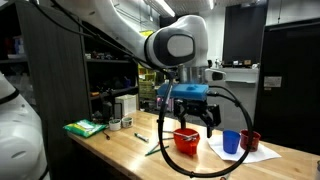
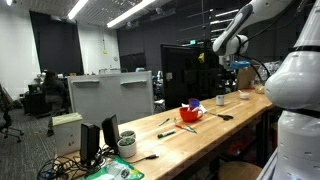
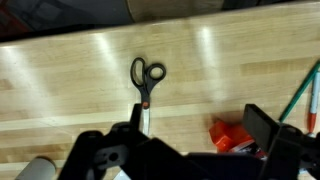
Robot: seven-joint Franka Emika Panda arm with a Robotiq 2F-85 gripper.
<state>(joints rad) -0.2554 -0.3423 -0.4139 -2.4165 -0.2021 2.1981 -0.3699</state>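
The scissors (image 3: 146,96) are ahead of one finger, off the middle of my open gripper, so next I move over the black handles (image 3: 148,73) as I come down.
My gripper (image 1: 195,124) hangs open high above the wooden table (image 1: 120,150) and holds nothing. In the wrist view the gripper (image 3: 188,148) has dark fingers (image 3: 266,130) spread wide. Part of the red bowl (image 3: 232,135) shows between them, far below. Black-handled scissors (image 3: 145,85) lie flat on the wood ahead of the left finger, blades toward the gripper. In an exterior view the gripper (image 2: 242,74) is high over the far end of the table, beyond the red bowl (image 2: 190,113).
A blue cup (image 1: 231,142) and a dark red cup (image 1: 250,139) stand on a white sheet of paper beside the bowl. Green and red pens (image 3: 305,98) lie at the right. A green pack (image 1: 85,127) and small containers (image 1: 122,110) sit at the table's far end.
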